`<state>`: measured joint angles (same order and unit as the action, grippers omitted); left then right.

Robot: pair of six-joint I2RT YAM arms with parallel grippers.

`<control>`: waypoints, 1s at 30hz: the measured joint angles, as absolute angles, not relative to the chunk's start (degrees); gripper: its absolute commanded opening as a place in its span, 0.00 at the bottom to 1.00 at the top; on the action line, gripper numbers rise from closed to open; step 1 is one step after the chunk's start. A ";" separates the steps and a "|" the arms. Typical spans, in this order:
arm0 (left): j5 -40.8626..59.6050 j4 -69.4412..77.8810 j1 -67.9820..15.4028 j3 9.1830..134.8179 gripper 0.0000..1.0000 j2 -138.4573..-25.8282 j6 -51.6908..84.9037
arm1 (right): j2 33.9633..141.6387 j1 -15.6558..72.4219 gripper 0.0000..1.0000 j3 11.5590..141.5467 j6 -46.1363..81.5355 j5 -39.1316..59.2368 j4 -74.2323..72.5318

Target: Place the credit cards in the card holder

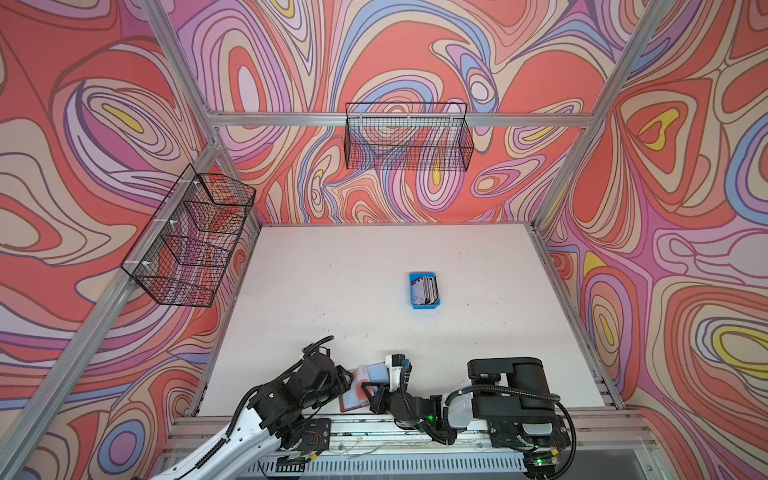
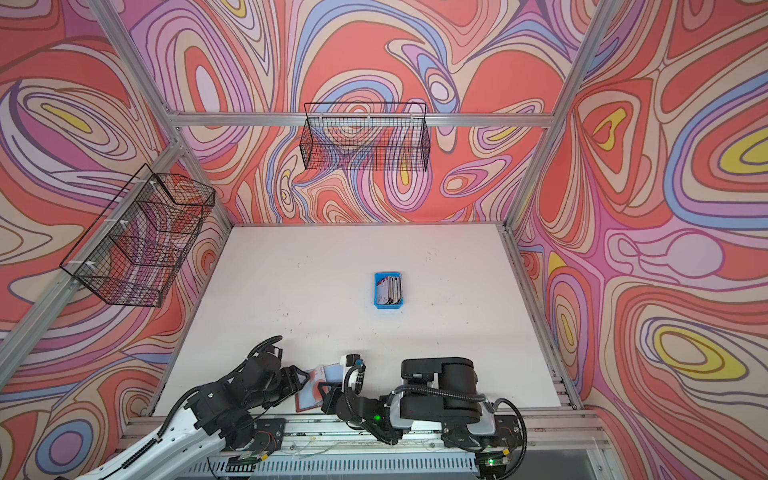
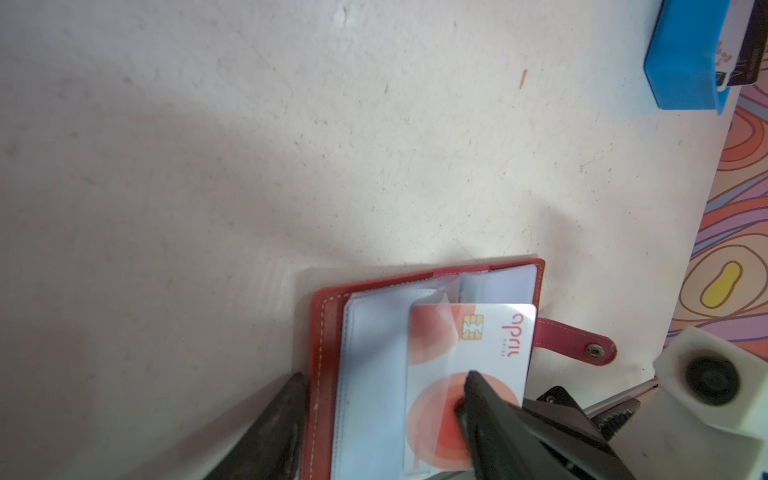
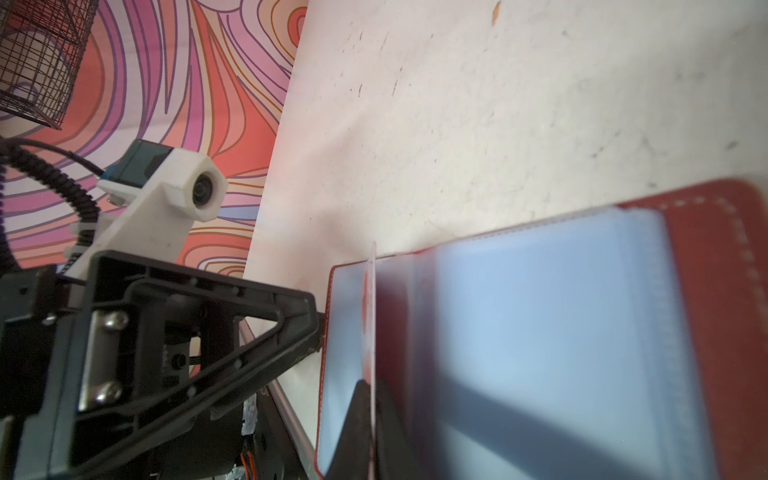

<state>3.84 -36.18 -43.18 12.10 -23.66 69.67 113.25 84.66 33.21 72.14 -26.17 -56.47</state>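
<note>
The credit card sits partway (image 3: 432,332) under the clear sleeve flap and pokes up, so I should open my right gripper and push the card's outer edge (image 3: 531,340) in.
The red card holder (image 3: 324,324) lies open at the table's front edge, its clear sleeve pages facing up; both top views show it (image 1: 353,401) between the two arms. My right gripper (image 4: 371,384) is shut on one white credit card with red circles (image 3: 490,345). That card is held over the holder's pages, with one corner under a clear sleeve flap. My left gripper (image 3: 384,374) is open. One finger (image 3: 286,407) is against the holder's outer cover edge and the other is over the card. More credit cards (image 1: 424,289) stand in a blue tray (image 1: 424,307) mid-table.
The holder's snap tab strap (image 3: 582,343) sticks out toward the right arm's white camera mount (image 3: 706,382). Two wire baskets hang on the back wall (image 1: 409,137) and the left wall (image 1: 191,241). An aluminium rail (image 1: 374,428) runs along the table's front edge.
</note>
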 measured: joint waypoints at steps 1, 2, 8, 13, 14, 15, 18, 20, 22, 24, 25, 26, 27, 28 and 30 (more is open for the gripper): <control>3.84 -36.18 -43.18 12.10 0.62 -23.66 69.67 | 113.16 84.75 0.15 33.52 72.38 -26.55 -55.44; 3.84 -36.18 -43.18 12.10 0.62 -23.66 69.67 | 112.90 84.82 0.21 33.80 72.44 -26.85 -53.80; 3.86 -36.18 -43.18 12.10 0.62 -23.66 69.67 | 106.39 85.12 0.51 36.82 72.66 -30.65 -38.15; 3.88 -36.18 -43.18 12.10 0.62 -23.66 69.67 | 103.50 85.12 0.62 40.64 72.36 -33.82 -25.08; 3.88 -36.18 -43.18 12.10 0.62 -23.66 69.65 | 103.42 85.12 0.62 41.17 72.25 -34.20 -23.29; 3.88 -36.16 -43.18 12.10 0.62 -23.66 69.67 | 103.39 85.12 0.62 41.47 72.10 -34.50 -21.96; 3.90 -36.16 -43.18 12.10 0.62 -23.66 69.65 | 103.39 85.14 0.59 41.80 71.24 -35.05 -19.81; 4.01 -36.16 -43.18 12.10 0.62 -23.66 69.65 | 103.39 85.17 0.58 41.98 70.67 -35.00 -19.46; 4.08 -36.16 -43.18 12.10 0.62 -23.66 69.65 | 103.42 85.17 0.55 42.17 70.24 -34.74 -19.25; 4.10 -36.16 -43.18 12.10 0.62 -23.66 69.65 | 103.66 85.17 0.53 42.30 69.89 -34.37 -19.33; 4.10 -36.16 -43.18 12.10 0.62 -23.66 69.65 | 103.94 85.17 0.51 42.41 69.73 -34.15 -19.55; 4.10 -36.16 -43.18 12.10 0.62 -23.66 69.67 | 104.18 85.17 0.50 42.48 69.58 -33.95 -19.99; 4.10 -36.16 -43.18 12.10 0.62 -23.66 69.65 | 104.47 85.17 0.48 42.54 69.47 -33.74 -20.38; 4.10 -36.14 -43.18 12.10 0.62 -23.66 69.65 | 104.77 85.17 0.45 42.65 69.34 -33.45 -20.97; 4.12 -36.14 -43.18 12.10 0.62 -23.66 69.67 | 105.34 85.17 0.41 42.96 68.86 -32.71 -21.91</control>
<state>4.12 -36.14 -43.18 12.10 -23.66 69.67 105.34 85.17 42.96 68.86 -32.71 -21.91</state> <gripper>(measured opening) 0.625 0.438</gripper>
